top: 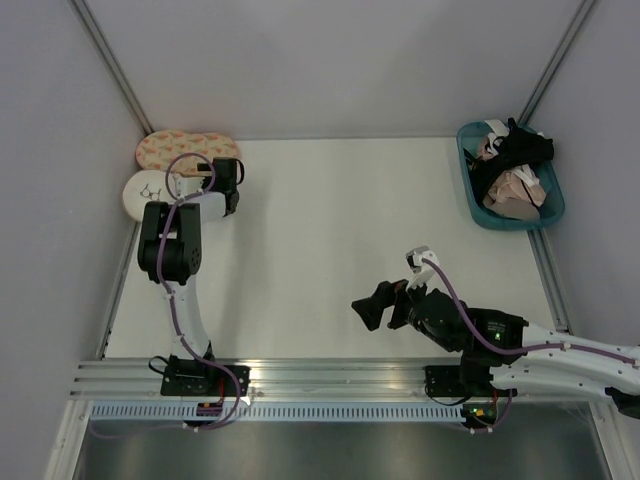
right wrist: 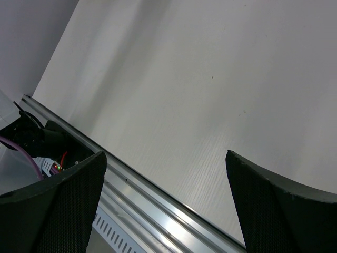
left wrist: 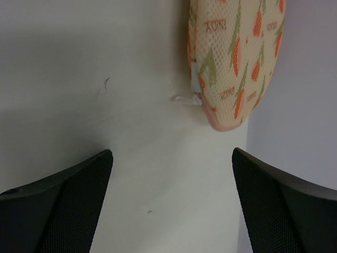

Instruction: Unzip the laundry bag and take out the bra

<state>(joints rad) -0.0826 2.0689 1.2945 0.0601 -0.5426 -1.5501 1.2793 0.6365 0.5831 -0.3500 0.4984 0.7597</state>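
Observation:
The laundry bag (top: 188, 150) holds a smooth oval outline (top: 145, 150), so it will stay spread out when I lift it and will crease mostly near my left gripper.
The laundry bag (top: 186, 150) is a flat oval peach pouch with pink-orange shapes, lying at the table's far left corner against the wall. In the left wrist view it (left wrist: 237, 58) shows at the top right, with its small zipper pull (left wrist: 196, 95) at its lower left rim. My left gripper (top: 228, 192) is open and empty just right of the bag, its jaws wide apart over bare table (left wrist: 171, 200). My right gripper (top: 375, 305) is open and empty near the front edge, also seen in its own wrist view (right wrist: 166, 205). The bra is hidden.
A round cream pouch (top: 148, 193) with a bra drawing lies just in front of the laundry bag. A blue basket (top: 472, 190) at the far right holds black and beige-pink garments. Grey walls close the left, back and right. A metal rail (top: 320, 375) runs along the front.

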